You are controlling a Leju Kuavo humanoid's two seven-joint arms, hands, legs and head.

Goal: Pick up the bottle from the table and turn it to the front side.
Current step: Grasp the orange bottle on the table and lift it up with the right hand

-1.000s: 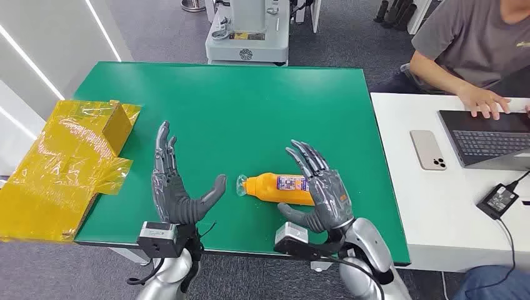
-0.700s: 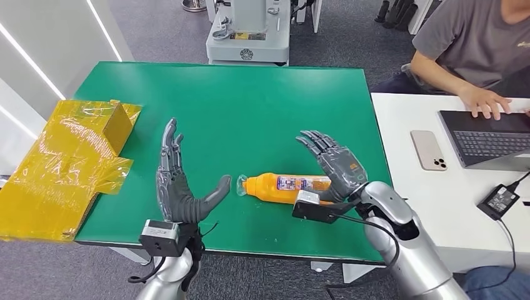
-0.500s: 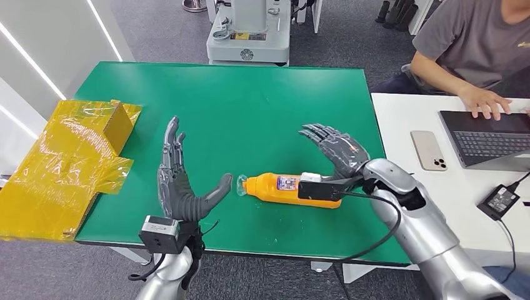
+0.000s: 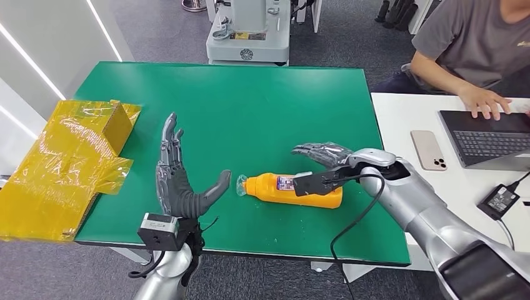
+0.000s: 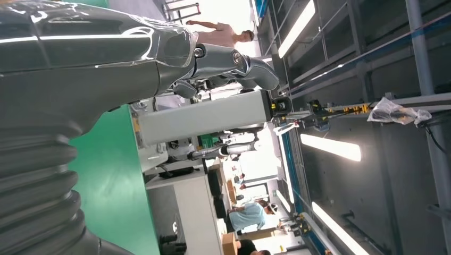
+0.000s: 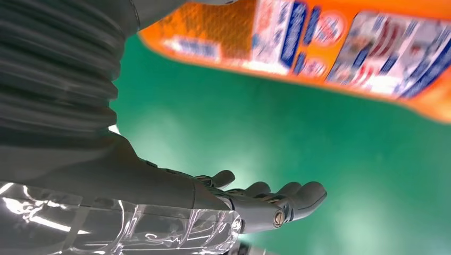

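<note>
The label [image 4: 285,183] facing up is crowded with fine print and small icons, so the robot should expect the bottle [image 4: 269,190] to show another, hidden label when the robot turns it.
An orange bottle [image 4: 284,189] with a printed label lies on its side on the green table [image 4: 250,106], its clear cap [image 4: 240,185] pointing left. My right hand [image 4: 322,152] hovers just beyond the bottle's far side, fingers spread and holding nothing; the wrist camera block sits over the bottle. In the right wrist view the bottle [image 6: 319,48] is close and blurred, apart from the hand [image 6: 223,204]. My left hand [image 4: 181,184] stands on edge, open, left of the cap, with the thumb a small gap from it. The left hand [image 5: 80,58] also appears in the left wrist view.
A yellow film-wrapped box [image 4: 75,156] overhangs the table's left edge. To the right a white desk [image 4: 437,206] carries a phone [image 4: 429,150], a laptop [image 4: 487,137] and a charger [image 4: 498,199], with a person [image 4: 475,44] typing. A white machine [image 4: 248,31] stands behind the table.
My right arm came down: the hand tipped from upright, fingers up, to roughly level beyond the bottle. The bottle and left hand barely moved.
</note>
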